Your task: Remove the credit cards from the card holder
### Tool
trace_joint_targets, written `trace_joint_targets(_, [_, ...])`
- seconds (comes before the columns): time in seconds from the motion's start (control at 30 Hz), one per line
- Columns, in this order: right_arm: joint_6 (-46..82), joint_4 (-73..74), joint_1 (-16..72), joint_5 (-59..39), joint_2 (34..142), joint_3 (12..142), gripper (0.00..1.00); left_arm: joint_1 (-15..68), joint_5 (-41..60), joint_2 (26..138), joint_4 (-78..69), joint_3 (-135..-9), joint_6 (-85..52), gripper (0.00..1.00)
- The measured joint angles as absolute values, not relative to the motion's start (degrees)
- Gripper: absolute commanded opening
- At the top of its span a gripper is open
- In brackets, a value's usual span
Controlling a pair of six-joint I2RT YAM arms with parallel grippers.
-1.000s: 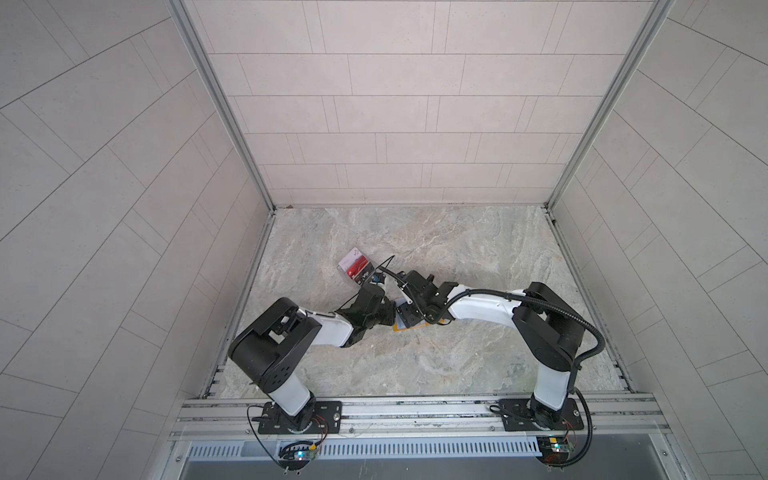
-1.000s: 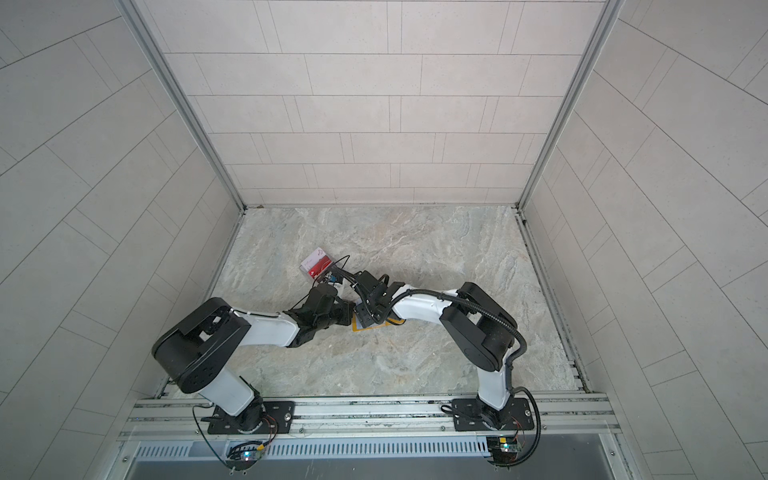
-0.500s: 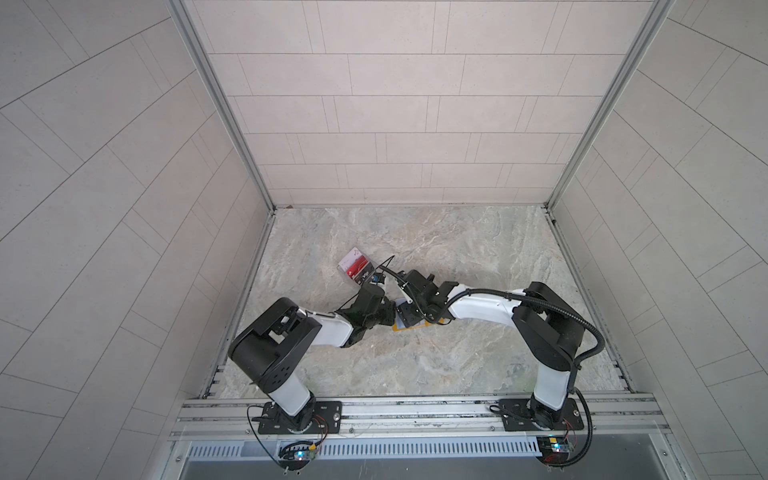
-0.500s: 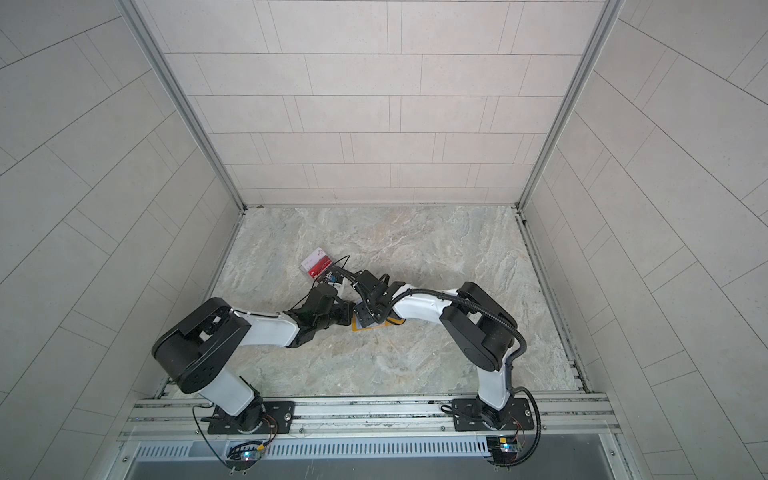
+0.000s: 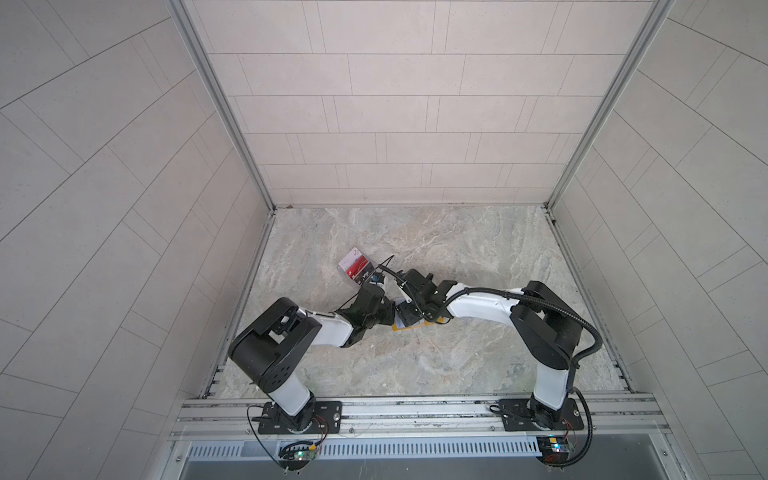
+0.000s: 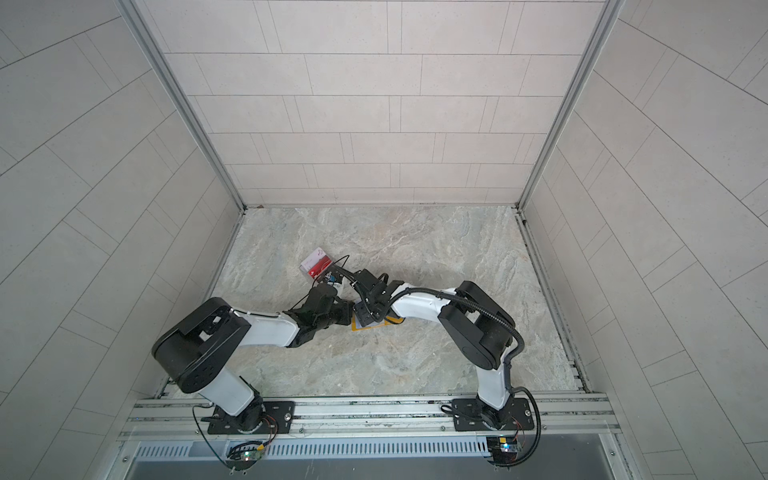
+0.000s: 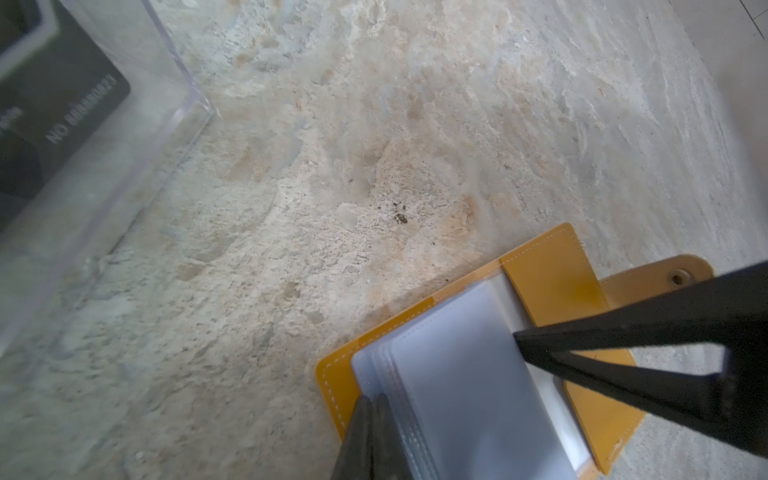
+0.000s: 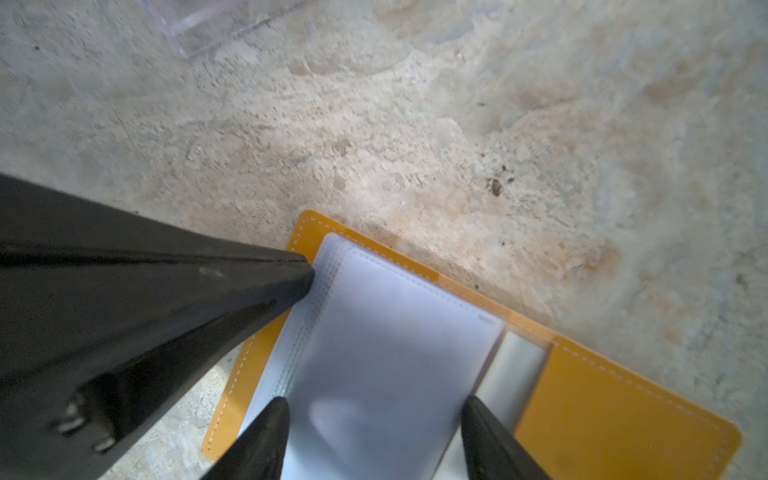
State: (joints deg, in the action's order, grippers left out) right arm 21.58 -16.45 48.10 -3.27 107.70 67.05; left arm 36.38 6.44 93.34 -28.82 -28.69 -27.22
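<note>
The top sleeve (image 8: 392, 344) shows plain bluish and covers the stack, so my right gripper should fold it over toward the snap tab (image 7: 664, 276) while my left gripper pins the stack.
The mustard-yellow card holder (image 8: 602, 415) lies open on the stone table, its clear bluish sleeves (image 8: 386, 345) lying flat in a stack; in both top views only a yellow edge (image 5: 415, 328) (image 6: 374, 326) shows under the grippers. My left gripper (image 7: 372, 401) is shut, its tips pressing the sleeve stack's edge near a corner. My right gripper (image 8: 374, 405) stands open, one fingertip at each side of the top sleeve. Red and whitish credit cards (image 5: 355, 266) lie in a clear box behind the grippers. Whether the sleeves hold cards I cannot tell.
The clear plastic box (image 7: 178, 104) stands a short way beyond the card holder, with a dark numbered card (image 7: 62, 104) inside. The holder's snap tab (image 7: 673, 276) sticks out on the right side. Both arms meet closely over the holder.
</note>
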Motion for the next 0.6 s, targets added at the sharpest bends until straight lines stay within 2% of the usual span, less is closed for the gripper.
trace_joint_targets(0.43, [22.61, -16.64, 48.16, 0.01, 107.90, 67.55, 0.48, 36.40, 6.17, 93.56, -28.93, -28.82, -26.96, 0.00])
trace_joint_targets(0.5, [22.76, -16.51, 47.92, -0.01, 107.90, 67.55, 0.48, 36.40, 6.15, 93.56, -28.93, -28.82, -26.96, 0.00])
trace_joint_targets(0.6, [22.81, -16.40, 47.44, -0.14, 107.90, 67.53, 0.56, 36.40, 6.13, 93.56, -28.93, -28.82, -26.94, 0.00])
